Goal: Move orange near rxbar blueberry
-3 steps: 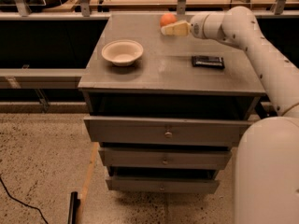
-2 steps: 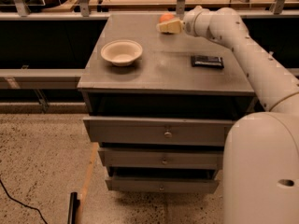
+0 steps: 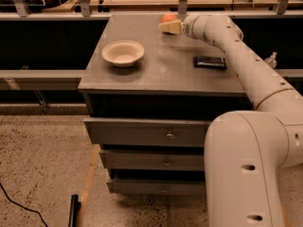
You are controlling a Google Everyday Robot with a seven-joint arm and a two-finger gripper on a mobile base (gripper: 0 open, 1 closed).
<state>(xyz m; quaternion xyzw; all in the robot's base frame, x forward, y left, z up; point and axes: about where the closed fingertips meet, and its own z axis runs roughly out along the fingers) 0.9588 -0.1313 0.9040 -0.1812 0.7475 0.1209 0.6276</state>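
Note:
My gripper keeps moving toward the orange and closes around it, because the orange is clear of the white bowl and just past the pale fingers.
The orange (image 3: 167, 17) is a small round orange-red fruit at the far edge of the grey cabinet top (image 3: 161, 70). My gripper (image 3: 168, 27) is at the end of the white arm that reaches in from the right, and its pale fingers lie just in front of the orange, touching or almost touching it. The rxbar blueberry (image 3: 209, 62) is a flat dark bar lying on the right part of the top, well to the right of and nearer than the orange, under my forearm.
A white bowl (image 3: 122, 53) stands on the left part of the top. Metal rails (image 3: 142, 15) and a wooden bench run behind the cabinet. Drawers (image 3: 147, 132) face front below. My white base (image 3: 246, 169) fills the lower right.
My arm has swung left and toward the back edge, carrying the gripper up to the orange. The orange, bar and bowl have stayed in place.

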